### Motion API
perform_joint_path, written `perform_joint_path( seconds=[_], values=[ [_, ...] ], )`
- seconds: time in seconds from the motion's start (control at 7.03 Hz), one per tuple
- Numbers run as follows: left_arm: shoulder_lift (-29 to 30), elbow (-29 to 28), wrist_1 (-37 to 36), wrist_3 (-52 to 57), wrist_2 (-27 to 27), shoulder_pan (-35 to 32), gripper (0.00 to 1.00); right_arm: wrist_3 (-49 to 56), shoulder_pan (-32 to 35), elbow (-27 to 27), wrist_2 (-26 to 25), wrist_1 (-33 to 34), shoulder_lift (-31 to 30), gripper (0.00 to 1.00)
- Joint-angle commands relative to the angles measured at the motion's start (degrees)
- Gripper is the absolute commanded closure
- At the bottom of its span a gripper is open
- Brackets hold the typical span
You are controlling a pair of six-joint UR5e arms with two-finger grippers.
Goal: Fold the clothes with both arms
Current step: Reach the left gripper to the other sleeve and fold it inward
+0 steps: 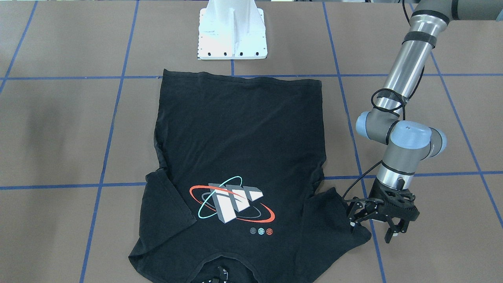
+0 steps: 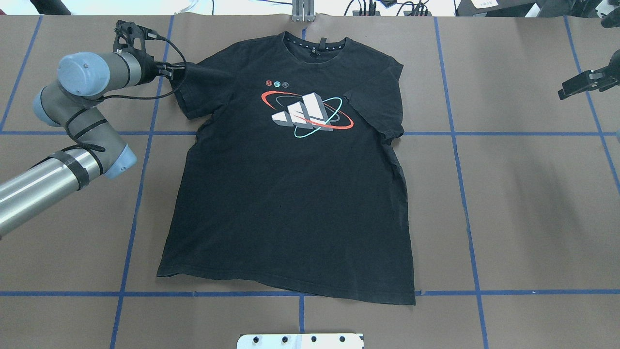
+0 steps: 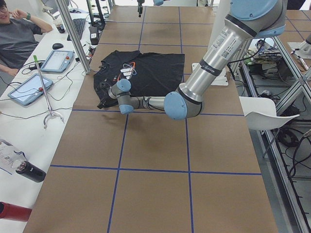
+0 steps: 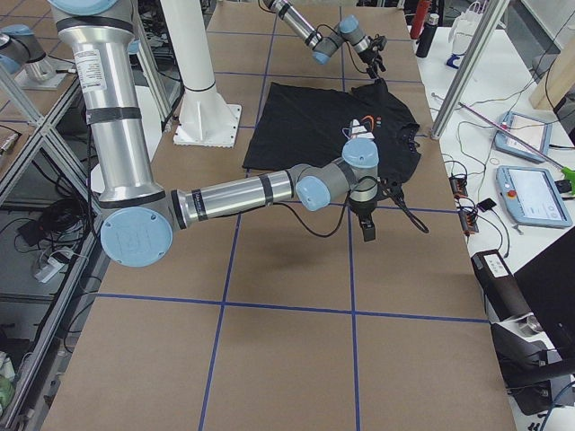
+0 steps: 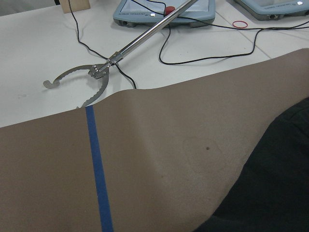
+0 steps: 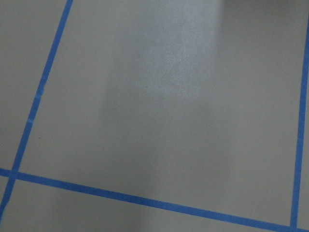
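Observation:
I expect the sleeve (image 1: 332,231) to bend at the shoulder seam (image 1: 299,236) and reach over the small globes when I fold it inward, because it spreads limp beyond that seam.
The black T-shirt (image 2: 290,194) lies flat and print up on the brown table, collar (image 2: 312,43) at the far edge and hem toward the robot's base. My left gripper (image 1: 375,228) is open and low beside the shirt's left sleeve (image 2: 203,87), with one fingertip (image 2: 172,70) at the sleeve's outer edge. It holds nothing. In the left wrist view only a corner of the shirt (image 5: 270,188) shows. My right gripper (image 2: 581,85) hangs high over bare table, well clear of the right sleeve (image 2: 378,97). I cannot tell whether it is open or shut.
The white pedestal base (image 1: 232,35) stands just behind the hem. Blue tape lines (image 2: 455,145) grid the brown table cover. Along the far side runs a white desk with tablets (image 3: 29,90), a metal reach tool (image 5: 96,72) and cables. A seated person (image 3: 17,39) is there.

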State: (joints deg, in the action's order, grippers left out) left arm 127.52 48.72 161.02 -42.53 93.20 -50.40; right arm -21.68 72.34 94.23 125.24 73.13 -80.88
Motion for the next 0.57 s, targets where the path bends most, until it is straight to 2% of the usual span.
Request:
perform_joint_path(
  seconds=[0.0,0.14,0.43],
  values=[
    [-0.52,-0.03,0.96,-2.89,0.05,1.17,0.32,-0.03,0.00,0.16,0.00,0.00,0.02,0.00],
    [-0.52,-0.12,1.05,-3.17,0.05,1.44,0.43,-0.03,0.00,0.16,0.00,0.00,-0.06,0.00],
    [-0.52,-0.21,1.05,-3.18,0.22,1.71,0.45,-0.03,0.00,0.25,0.00,0.00,-0.06,0.00]
  ],
)
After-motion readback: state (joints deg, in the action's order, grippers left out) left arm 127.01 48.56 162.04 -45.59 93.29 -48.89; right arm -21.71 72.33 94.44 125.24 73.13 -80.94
